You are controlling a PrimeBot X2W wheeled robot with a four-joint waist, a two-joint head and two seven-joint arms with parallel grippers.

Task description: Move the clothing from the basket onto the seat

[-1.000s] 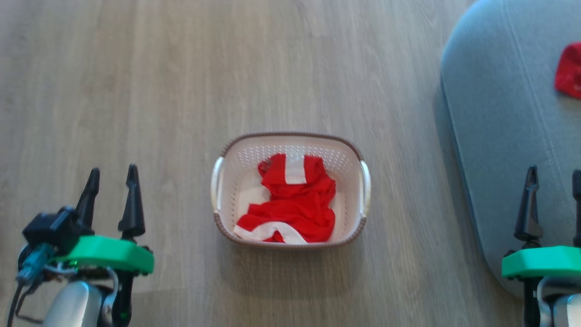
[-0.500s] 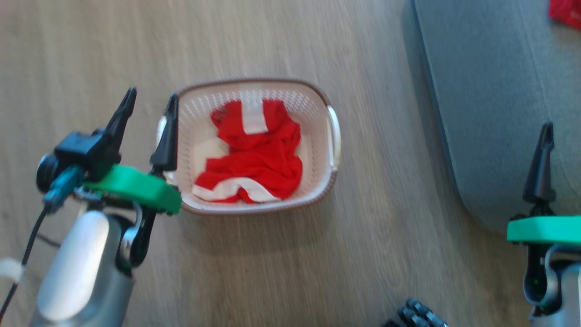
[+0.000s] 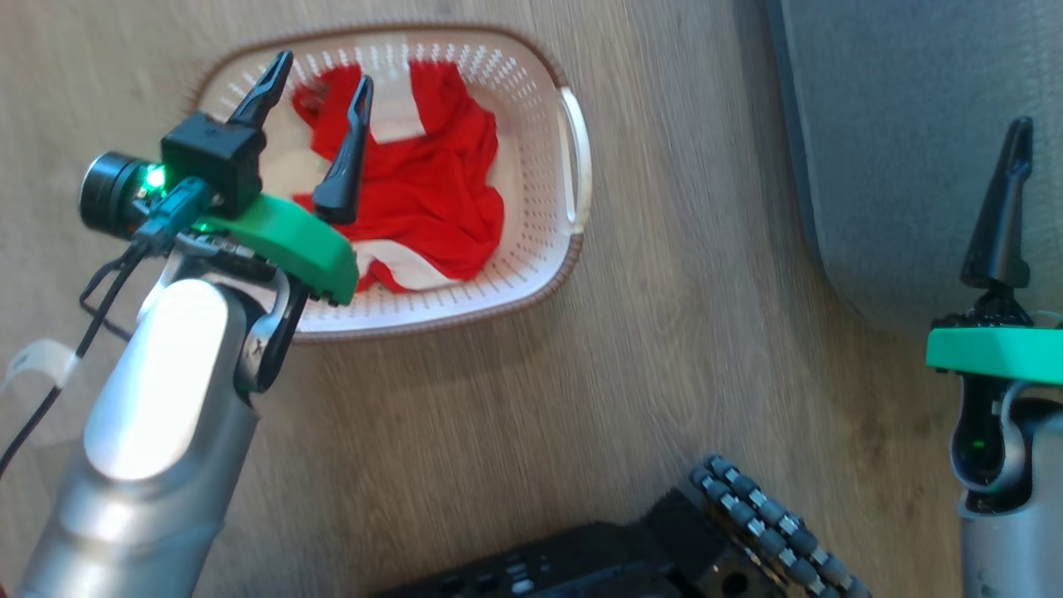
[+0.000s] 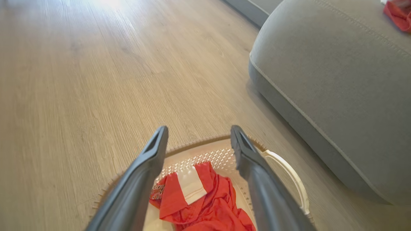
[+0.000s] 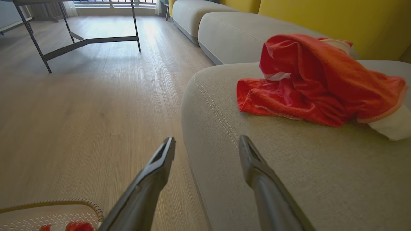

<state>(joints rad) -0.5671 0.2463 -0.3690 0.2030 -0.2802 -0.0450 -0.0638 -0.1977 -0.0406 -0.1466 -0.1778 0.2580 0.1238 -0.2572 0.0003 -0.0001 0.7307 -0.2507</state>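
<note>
Cream basket's bottom [image 3: 289,165] can be seen next to the joined heap of red clothing [image 3: 430,191], so I expect the basket to be empty when I lift the clothing out.
The cream basket [image 3: 531,291] with a brown rim stands on the wood floor and holds red clothing [image 3: 432,183] with white trim. My left gripper [image 3: 324,71] hangs open above the basket's left half, over the red fabric and clear of it. In the left wrist view its fingertips [image 4: 199,128] frame the basket's far rim [image 4: 192,144], with the clothing [image 4: 205,205] below. The grey seat [image 3: 897,124] lies to the right. My right gripper [image 5: 206,138] is open and empty at the seat's edge [image 5: 289,166]. Another red garment [image 5: 314,86] lies crumpled on the seat.
The robot's dark base and wheel [image 3: 664,548] show at the bottom of the head view. Bare wood floor [image 3: 706,332] separates basket and seat. A black-legged table [image 5: 80,41] stands far off, and a yellow backrest [image 5: 321,16] rises behind the seat.
The head view has tilted down and shifted. My left gripper has gone from beside the basket's left handle to above the clothing inside it. Both grippers stay open.
</note>
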